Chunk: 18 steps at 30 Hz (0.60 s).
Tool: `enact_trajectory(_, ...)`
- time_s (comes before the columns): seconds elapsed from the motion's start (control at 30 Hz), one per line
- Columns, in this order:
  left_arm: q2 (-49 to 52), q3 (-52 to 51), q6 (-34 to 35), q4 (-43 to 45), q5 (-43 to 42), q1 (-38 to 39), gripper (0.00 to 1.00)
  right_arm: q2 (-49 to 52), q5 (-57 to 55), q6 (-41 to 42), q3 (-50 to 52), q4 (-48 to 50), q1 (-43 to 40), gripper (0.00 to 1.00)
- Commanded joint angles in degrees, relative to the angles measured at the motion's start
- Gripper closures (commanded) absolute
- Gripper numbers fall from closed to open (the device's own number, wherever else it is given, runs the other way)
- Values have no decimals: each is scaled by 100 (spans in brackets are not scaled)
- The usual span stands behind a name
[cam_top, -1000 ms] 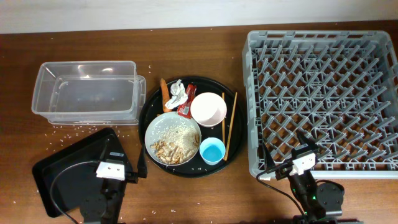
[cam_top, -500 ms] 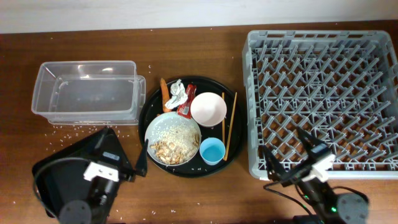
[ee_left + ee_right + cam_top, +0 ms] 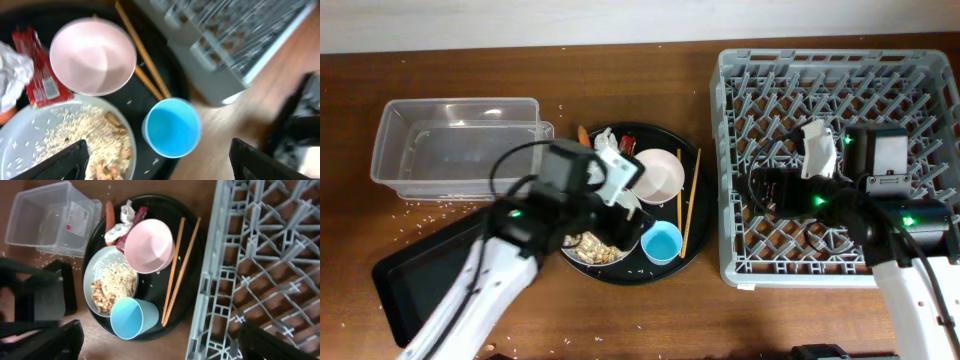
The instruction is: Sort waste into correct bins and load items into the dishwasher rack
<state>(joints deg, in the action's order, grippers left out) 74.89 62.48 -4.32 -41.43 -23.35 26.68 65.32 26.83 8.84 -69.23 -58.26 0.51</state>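
Note:
The robot's left gripper is over the plate [image 3: 598, 246] close by the light-blue cup, so it should pick up the cup [image 3: 662, 243] next and hand it to the right gripper, which will take it to the rack.
A round black tray [image 3: 695, 250] holds a white bowl [image 3: 658, 175], a light-blue cup [image 3: 662, 242], wooden chopsticks [image 3: 686, 205] and a grey plate [image 3: 582, 247] with rice and nut scraps. A tissue [image 3: 604, 140], a red wrapper [image 3: 624, 146] and a carrot [image 3: 583, 134] lie at its far edge. My left gripper [image 3: 623, 218] is open and empty above the plate and cup [image 3: 172, 127]. My right gripper [image 3: 757, 188] is open and empty above the grey rack's [image 3: 840, 90] front-left part. It looks down on the cup [image 3: 131, 317] and chopsticks [image 3: 175, 270].
A clear tub [image 3: 455, 150] stands at the far left. A black rectangular tray [image 3: 415, 280] lies in front of it, partly under my left arm. Rice grains are scattered on the table near the tub.
Both arms have risen from the table's front edge. The left gripper moved over the round tray. The right gripper moved over the rack's left side.

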Motion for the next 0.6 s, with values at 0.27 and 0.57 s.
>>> enact_trajectory(0.27,2286,127,-55,101,1119,730,99,4,-398,133,-111,-339,-15,2)
enact_trajectory(0.57,1834,1729,-463,-1023,-5394,-1873,99,2,1768,238,-111,708,273,6)
